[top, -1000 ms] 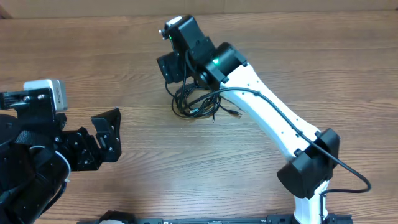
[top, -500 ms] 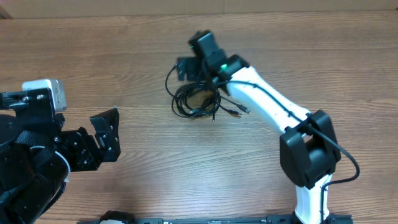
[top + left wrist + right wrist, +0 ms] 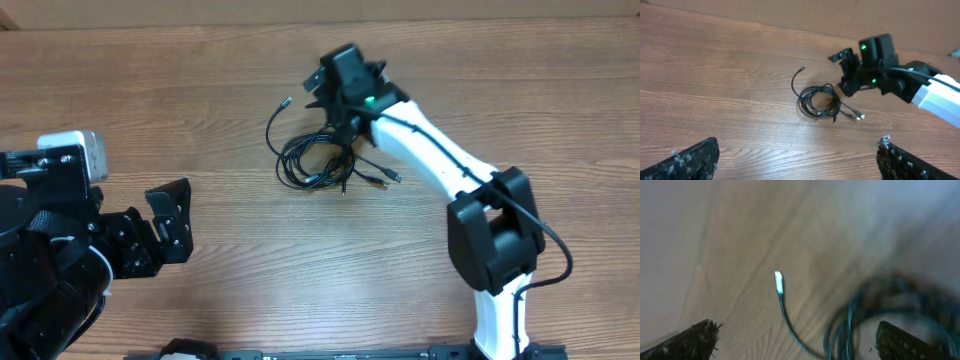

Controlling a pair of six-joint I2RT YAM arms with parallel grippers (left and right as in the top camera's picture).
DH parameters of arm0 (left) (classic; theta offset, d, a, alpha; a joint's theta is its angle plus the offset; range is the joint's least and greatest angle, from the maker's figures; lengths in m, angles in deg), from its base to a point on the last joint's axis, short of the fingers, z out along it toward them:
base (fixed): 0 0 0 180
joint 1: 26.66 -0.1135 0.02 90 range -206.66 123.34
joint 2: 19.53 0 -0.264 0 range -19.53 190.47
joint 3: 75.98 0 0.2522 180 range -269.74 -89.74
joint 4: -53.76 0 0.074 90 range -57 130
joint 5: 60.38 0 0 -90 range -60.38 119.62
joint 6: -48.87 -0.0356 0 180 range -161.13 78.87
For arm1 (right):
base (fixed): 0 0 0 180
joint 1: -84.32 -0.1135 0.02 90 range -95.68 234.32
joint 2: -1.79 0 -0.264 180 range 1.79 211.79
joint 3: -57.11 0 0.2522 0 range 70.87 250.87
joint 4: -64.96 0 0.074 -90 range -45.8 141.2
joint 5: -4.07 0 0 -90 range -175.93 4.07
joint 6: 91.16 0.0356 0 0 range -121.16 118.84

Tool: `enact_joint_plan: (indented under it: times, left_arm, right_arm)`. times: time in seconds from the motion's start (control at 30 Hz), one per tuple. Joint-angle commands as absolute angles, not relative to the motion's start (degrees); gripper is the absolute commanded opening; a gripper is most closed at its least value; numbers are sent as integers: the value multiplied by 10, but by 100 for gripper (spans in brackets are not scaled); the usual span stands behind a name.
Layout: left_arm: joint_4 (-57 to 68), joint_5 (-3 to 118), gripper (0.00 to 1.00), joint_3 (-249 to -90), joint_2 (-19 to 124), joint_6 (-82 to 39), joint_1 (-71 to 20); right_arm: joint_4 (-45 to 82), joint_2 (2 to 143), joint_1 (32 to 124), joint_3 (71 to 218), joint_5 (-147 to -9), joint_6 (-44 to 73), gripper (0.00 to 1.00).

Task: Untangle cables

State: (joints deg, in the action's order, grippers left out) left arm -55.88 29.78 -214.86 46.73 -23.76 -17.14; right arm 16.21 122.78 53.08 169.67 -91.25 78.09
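Observation:
The black loops point(image 3: 815, 102) are bunched up under the open fingers, so my right gripper goes on moving down until the fingers are on both sides of the near parts of the heap point(image 3: 837, 104) before it closes.
The cables point(image 3: 318, 166) lie as a small black tangle of loops on the wooden table. One strand curves up and left to a silver plug point(image 3: 288, 101), and two more plug ends point(image 3: 388, 178) stick out to the right. My right gripper point(image 3: 322, 97) hovers open just beyond the tangle's far edge and holds nothing. In the blurred right wrist view, the plug point(image 3: 778, 281) and loops point(image 3: 880, 305) lie below the right gripper point(image 3: 800, 340). My left gripper point(image 3: 176, 221) stands open, far left of the tangle. The left wrist view shows the cables point(image 3: 819, 100) well ahead of the left gripper point(image 3: 797, 162).
The right arm's white link point(image 3: 430, 150) reaches diagonally from its base point(image 3: 495, 250) at the front right, with its own thick black cable along it. The left arm's black body point(image 3: 50, 250) fills the front left corner. A cardboard wall point(image 3: 790, 12) borders the table's far edge.
My right gripper has swung right, away from the tangle's upper left, and its jaws have widened. One strand with its plug now lies free to the upper left. The left arm has not moved.

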Motion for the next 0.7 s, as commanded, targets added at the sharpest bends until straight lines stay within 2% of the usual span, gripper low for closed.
enact_joint_plan:
  times: [0.0,0.2,0.53,0.67]
  left_arm:
    - [-561,290,100,-2149,467,-248,-170]
    - [-567,289,100,-2149,467,-249,-170]
    - [-568,292,100,-2149,467,-249,-170]
    - [-568,292,100,-2149,467,-249,-170]
  right_arm:
    - [138,1232,525,1696,-940,951,100]
    - [63,1252,524,1696,-909,1067,100]
    - [61,1302,528,1695,-905,1068,100]
    - [88,1326,534,1695,-922,1013,100]
